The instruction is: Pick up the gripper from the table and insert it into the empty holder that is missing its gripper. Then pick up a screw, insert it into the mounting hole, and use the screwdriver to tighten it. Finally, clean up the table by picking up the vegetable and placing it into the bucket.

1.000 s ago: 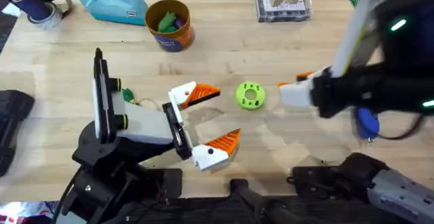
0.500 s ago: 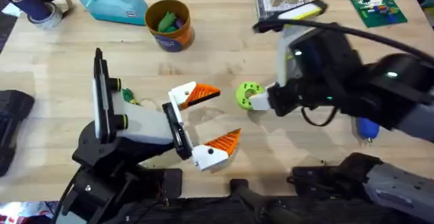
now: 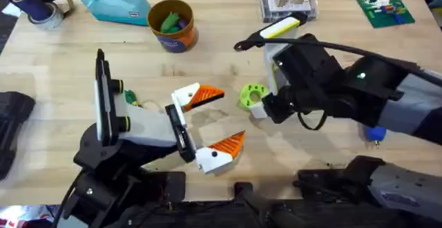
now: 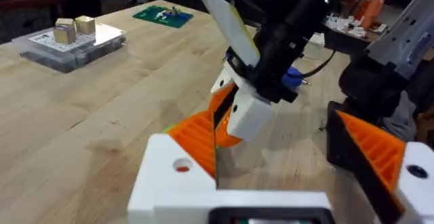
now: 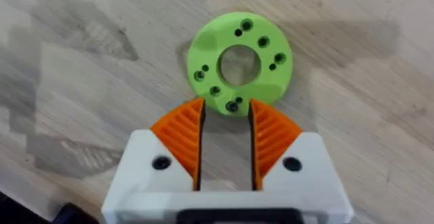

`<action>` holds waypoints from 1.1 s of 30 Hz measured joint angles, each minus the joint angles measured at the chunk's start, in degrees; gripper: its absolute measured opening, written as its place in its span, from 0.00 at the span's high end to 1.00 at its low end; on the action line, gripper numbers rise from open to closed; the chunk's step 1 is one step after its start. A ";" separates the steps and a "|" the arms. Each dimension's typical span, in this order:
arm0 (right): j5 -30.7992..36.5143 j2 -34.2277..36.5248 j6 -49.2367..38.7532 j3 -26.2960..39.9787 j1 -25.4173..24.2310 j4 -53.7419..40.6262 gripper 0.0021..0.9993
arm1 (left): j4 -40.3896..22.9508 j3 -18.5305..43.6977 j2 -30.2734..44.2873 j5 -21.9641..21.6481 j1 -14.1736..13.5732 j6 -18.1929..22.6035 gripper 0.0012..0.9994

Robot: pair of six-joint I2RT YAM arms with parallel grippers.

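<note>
I can see the small dark screw (image 5: 232,106) sticking up from the lime-green disc's near hole, so the screw will slide out and leave the disc behind when I lift.
My left gripper (image 3: 214,121) stands open well above the table, and each black holder (image 3: 181,128) carries a white block with an orange ribbed tip. No loose gripper piece is in view, but the screw is in the green disc's near rim, between my right fingertips. My right gripper (image 5: 225,110) points down at the near rim of the green disc (image 5: 239,64), fingers open a little with the screw between them. In the overhead view it (image 3: 257,108) sits just right of the disc (image 3: 250,93). The blue screwdriver (image 3: 375,133) lies partly under the right arm. The yellow bucket (image 3: 173,38) at the back holds a green vegetable (image 3: 168,22).
A teal pencil case (image 3: 116,3) lies left of the bucket, and a tape roll (image 3: 54,10) sits at the far left. A clear box (image 3: 289,5) and a green board (image 3: 385,10) lie at the back right. Bare wood shows between my two grippers.
The right arm has swung left from the table's right side and come down over the green disc. The left arm has not moved.
</note>
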 joint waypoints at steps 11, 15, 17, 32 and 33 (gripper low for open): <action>0.71 3.39 -0.05 0.02 -0.02 0.15 0.74 | 0.00 0.00 0.00 0.00 0.00 0.00 0.00; 1.07 3.39 -0.21 0.02 -0.01 0.15 0.81 | -0.02 0.00 0.00 0.00 0.00 0.00 0.00; 1.10 3.39 -0.22 0.01 -0.02 0.15 0.82 | 0.00 0.00 0.00 0.00 0.00 0.00 0.00; 1.03 3.40 -0.26 0.00 0.00 1.18 0.99 | 0.00 0.00 0.00 0.00 0.00 0.00 0.00; 1.05 3.41 -0.26 0.00 -0.01 1.39 0.99 | 0.00 0.00 0.00 0.00 0.00 0.00 0.00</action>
